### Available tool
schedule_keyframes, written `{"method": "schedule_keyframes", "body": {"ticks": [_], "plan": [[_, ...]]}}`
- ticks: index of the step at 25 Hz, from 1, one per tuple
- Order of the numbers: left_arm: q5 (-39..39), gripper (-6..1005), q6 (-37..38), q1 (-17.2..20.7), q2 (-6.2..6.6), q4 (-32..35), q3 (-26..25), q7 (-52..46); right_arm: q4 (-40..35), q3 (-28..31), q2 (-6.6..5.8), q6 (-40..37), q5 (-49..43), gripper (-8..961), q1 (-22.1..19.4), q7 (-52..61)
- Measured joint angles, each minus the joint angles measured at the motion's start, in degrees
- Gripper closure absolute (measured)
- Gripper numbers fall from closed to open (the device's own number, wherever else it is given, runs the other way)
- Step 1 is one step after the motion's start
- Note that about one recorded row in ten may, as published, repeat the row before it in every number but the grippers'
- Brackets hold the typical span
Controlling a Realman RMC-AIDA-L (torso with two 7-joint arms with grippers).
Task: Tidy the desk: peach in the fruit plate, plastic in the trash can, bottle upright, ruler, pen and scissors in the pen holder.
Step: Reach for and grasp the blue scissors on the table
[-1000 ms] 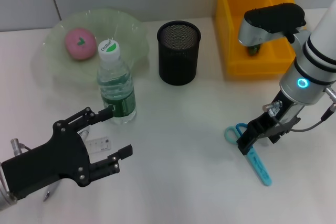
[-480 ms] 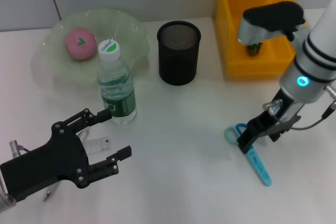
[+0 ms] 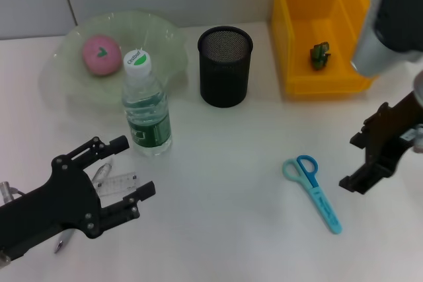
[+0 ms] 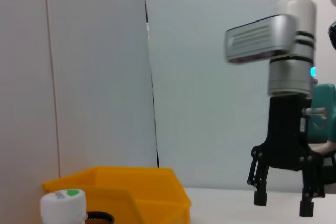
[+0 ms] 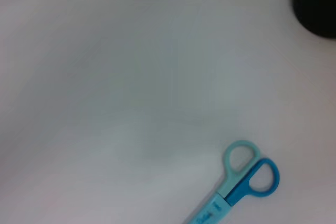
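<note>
The blue scissors [image 3: 322, 208] lie at an angle to my right gripper's open fingers. I should pull back and turn my gripper before I bring it down over the scissors' middle [image 3: 313, 184].
The pink peach [image 3: 100, 54] lies in the green glass fruit plate [image 3: 165, 37]. Beside the plate the bottle [image 3: 145, 107] stands upright. The clear ruler [image 3: 120, 181] lies flat under my left gripper [image 3: 134, 166], which hovers open over it. A thin grey tip [image 3: 58, 246], maybe the pen, pokes out under that arm. The blue scissors [image 3: 312, 189] [image 5: 236, 182] lie flat on the table. Right of them my right gripper [image 3: 353, 162] [image 4: 283, 205] hangs open and holds nothing. A green plastic scrap [image 3: 320, 55] sits in the yellow bin [image 3: 291, 37]. The black mesh pen holder [image 3: 225, 65] stands between plate and bin.
The bottle's cap [image 4: 63, 203] and the yellow bin [image 4: 121, 192] show low in the left wrist view. A dark corner of the pen holder [image 5: 317, 3] shows in the right wrist view. White table lies between bottle and scissors.
My right gripper has pulled away from the scissors upward, leaving them on the table. My left gripper has shifted slightly left and toward the table's front.
</note>
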Motion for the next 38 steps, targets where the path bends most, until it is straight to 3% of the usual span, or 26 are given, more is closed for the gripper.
{"method": "schedule_keyframes", "body": {"ticks": [5, 12, 17, 20, 29, 33, 35, 37, 38], "plan": [[-0.90, 214, 0.63, 0.01, -0.22, -1.14, -1.36, -0.95, -4.53, -1.15, 0.00, -4.79, 1.21, 137, 0.55, -9.67], [-1.97, 214, 0.72, -1.41, -0.38, -4.15, -1.72, -0.13, -4.55, -2.36, -0.19, -6.10, 0.11, 137, 2.30, -18.06], [-1.66, 215, -0.17, -2.98, -0.21, -6.32, -1.15, 0.37, -5.54, -2.25, -0.17, -7.78, 0.42, 137, 1.80, -32.43], [-1.51, 215, -0.89, -3.19, -0.08, -6.51, -1.01, 0.24, -2.17, -2.05, -0.26, -7.37, -2.94, 137, 2.27, -45.97], [-1.53, 215, -0.40, -3.60, -0.40, -8.65, -0.90, -0.29, 7.28, -1.18, -0.57, -3.40, -9.50, 137, 3.13, -68.59], [-1.55, 215, -0.38, -4.42, -0.42, -9.79, -0.90, -1.18, 9.67, -0.85, -2.47, -2.09, -7.98, 137, 4.56, -75.96], [-1.61, 215, -0.28, -4.86, -0.43, -9.96, -1.13, -2.15, 9.91, -0.14, -2.55, -1.96, -7.74, 137, 4.89, -78.04], [-1.66, 215, -0.20, -5.32, -0.43, -9.98, -1.25, -2.47, 10.79, 3.06, -1.55, -0.01, -7.77, 137, 5.29, -88.55], [-1.66, 215, -0.20, -5.32, -0.43, -9.98, -1.25, -2.47, 10.79, 3.06, -1.55, -0.01, -7.77, 137, 5.29, -88.55]]}}
